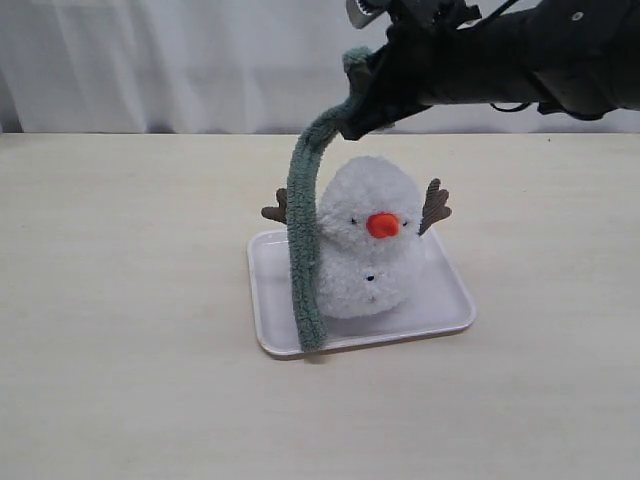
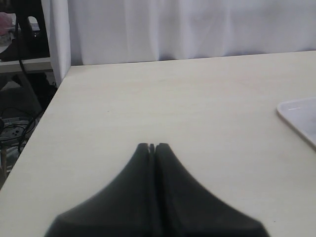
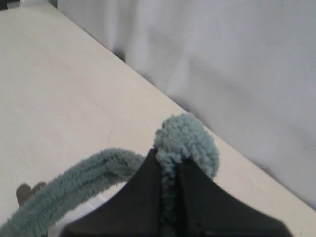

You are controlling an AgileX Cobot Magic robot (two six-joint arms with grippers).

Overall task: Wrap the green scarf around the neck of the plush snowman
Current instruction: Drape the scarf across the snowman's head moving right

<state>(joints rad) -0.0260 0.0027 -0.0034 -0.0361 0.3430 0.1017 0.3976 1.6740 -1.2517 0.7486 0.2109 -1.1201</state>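
The scarf hangs down one side of the snowman, and its held end [image 1: 357, 62] is above the snowman's head. My right gripper should lower that end by the snowman's other twig arm [image 1: 435, 204].
The plush snowman [image 1: 366, 240] stands upright on a white tray [image 1: 275, 300], orange nose facing the camera, brown twig arms out to both sides. My right gripper [image 1: 357, 95] hovers above and behind its head, shut on one end of the green scarf [image 1: 302, 240]. The scarf hangs down the left side of the snowman, and its lower end rests on the tray's front rim. In the right wrist view the scarf's rounded end [image 3: 187, 143] pokes out past the right gripper [image 3: 170, 165]. The left gripper [image 2: 152, 146] is shut and empty over bare table, out of the exterior view.
The tray's corner [image 2: 298, 116] shows at the edge of the left wrist view. A white curtain [image 1: 150, 60] hangs behind the table's far edge. Beige tabletop [image 1: 120, 300] spreads around the tray on all sides.
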